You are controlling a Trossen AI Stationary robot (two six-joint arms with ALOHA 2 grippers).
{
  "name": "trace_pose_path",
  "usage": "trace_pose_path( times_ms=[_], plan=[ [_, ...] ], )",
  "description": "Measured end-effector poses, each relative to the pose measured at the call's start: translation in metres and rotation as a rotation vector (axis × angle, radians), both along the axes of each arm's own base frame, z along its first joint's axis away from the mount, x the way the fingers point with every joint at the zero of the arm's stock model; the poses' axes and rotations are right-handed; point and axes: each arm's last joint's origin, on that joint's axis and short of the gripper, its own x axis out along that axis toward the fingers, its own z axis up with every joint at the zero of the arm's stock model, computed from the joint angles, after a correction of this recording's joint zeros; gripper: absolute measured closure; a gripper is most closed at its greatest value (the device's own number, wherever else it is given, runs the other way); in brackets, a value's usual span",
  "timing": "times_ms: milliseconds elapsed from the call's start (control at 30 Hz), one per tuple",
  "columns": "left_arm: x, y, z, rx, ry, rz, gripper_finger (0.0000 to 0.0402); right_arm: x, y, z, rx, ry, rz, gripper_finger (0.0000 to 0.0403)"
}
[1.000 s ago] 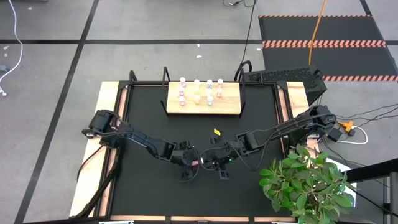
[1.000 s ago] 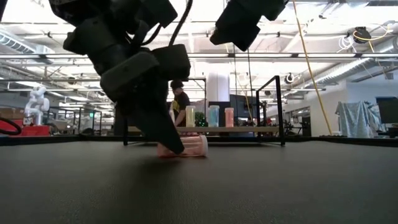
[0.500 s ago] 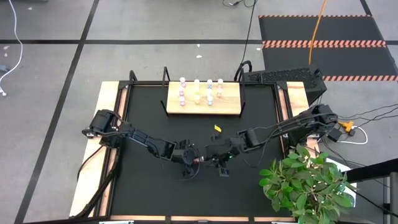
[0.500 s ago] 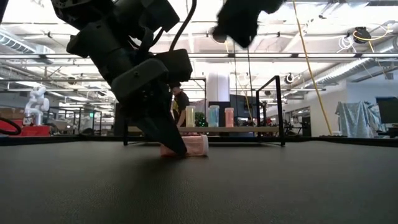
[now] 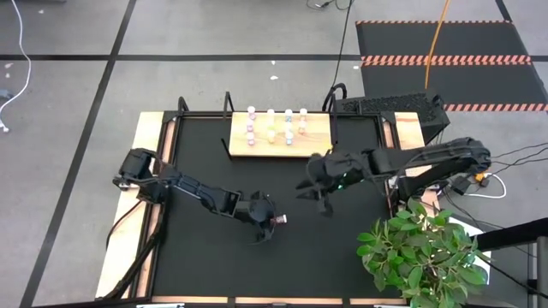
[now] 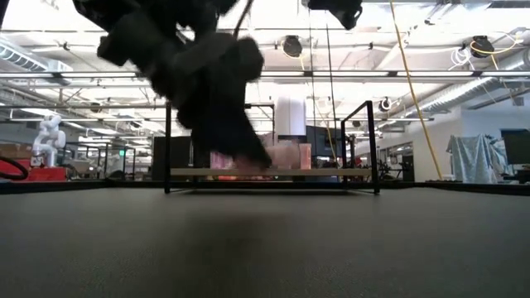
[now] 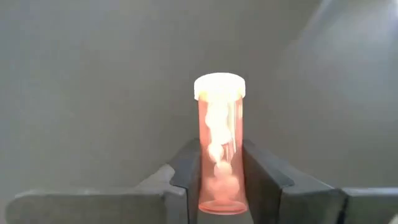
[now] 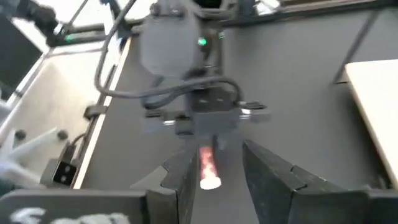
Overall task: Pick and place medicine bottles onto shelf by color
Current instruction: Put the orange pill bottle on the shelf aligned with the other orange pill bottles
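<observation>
The pink bottle's bottom end (image 7: 222, 194) is in my left gripper, so next my right gripper grabs the bottle by its end with the cap (image 5: 281, 219) before putting it upright on the shelf.
My left gripper (image 5: 271, 221) is at the middle of the black table, shut on a pink medicine bottle (image 7: 219, 143) with a white cap (image 7: 219, 86). My right gripper (image 5: 315, 197) hangs open to the right of it and nearer the shelf, with nothing between its fingers; in its wrist view the left gripper and the pink bottle (image 8: 208, 168) show farther off. The light-wood shelf (image 5: 318, 139) lies at the table's far edge. Several bottles (image 5: 271, 127) stand on it in rows: pink, yellow, blue. My left gripper pinches the bottle's body near its bottom end (image 7: 217, 186) between the two fingers (image 7: 264, 180), one on each side. The fingers slant down from the table's left and lie along the bottle. Its capped end sticks out past them, and the bottle is clear of the table.
A potted plant (image 5: 424, 252) overhangs the table's near right corner. A black, rough-topped box (image 5: 390, 104) lies beyond the far right corner. Black brackets (image 5: 228, 104) rise at the shelf's ends. Bare black tabletop (image 5: 205, 257) lies near the front edge.
My left gripper has risen a little with the pink bottle, which lay on its side on the table and now hangs clear of it. My right gripper has drawn up and away toward the table's right and far side, leaving the left gripper.
</observation>
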Motion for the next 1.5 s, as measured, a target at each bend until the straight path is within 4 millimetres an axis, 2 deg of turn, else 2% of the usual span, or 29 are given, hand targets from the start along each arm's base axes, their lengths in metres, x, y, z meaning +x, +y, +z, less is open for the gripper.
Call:
trace_pose_path(
  times_ms=[133, 267, 400, 533, 733, 900, 1233, 1500],
  plan=[
    [0.003, 0.005, 0.029, -0.034, -0.146, 0.015, 0.0315, -0.014, -0.008, 0.015, 0.033, -0.043, -0.043, 0.0282],
    [0.005, 0.009, 0.065, -0.028, -0.36, 0.038, 0.0298, -0.022, -0.01, 0.023, 0.06, -0.074, -0.06, 0.0273],
    [0.003, 0.012, 0.099, 0.004, -0.58, 0.032, 0.029, -0.024, -0.01, 0.034, 0.06, -0.161, -0.05, 0.0241],
    [0.003, 0.017, 0.116, 0.017, -0.715, 0.034, 0.0297, -0.023, -0.01, 0.04, 0.046, -0.233, -0.035, 0.0195],
    [0.004, 0.021, 0.123, 0.009, -0.785, 0.043, 0.03, -0.023, -0.008, 0.04, 0.024, -0.237, 0.011, 0.0138],
    [0.004, 0.021, 0.126, 0.017, -0.812, 0.041, 0.0299, -0.021, -0.005, 0.038, 0.02, -0.228, 0.077, 0.013],
    [0.004, 0.022, 0.128, 0.016, -0.834, 0.041, 0.0298, -0.022, -0.004, 0.038, 0.013, -0.229, 0.08, 0.0187],
    [0.003, 0.022, 0.13, 0.028, -0.861, 0.036, 0.0298, -0.011, -0.003, 0.027, 0.011, -0.186, 0.081, 0.0219]
  ],
)
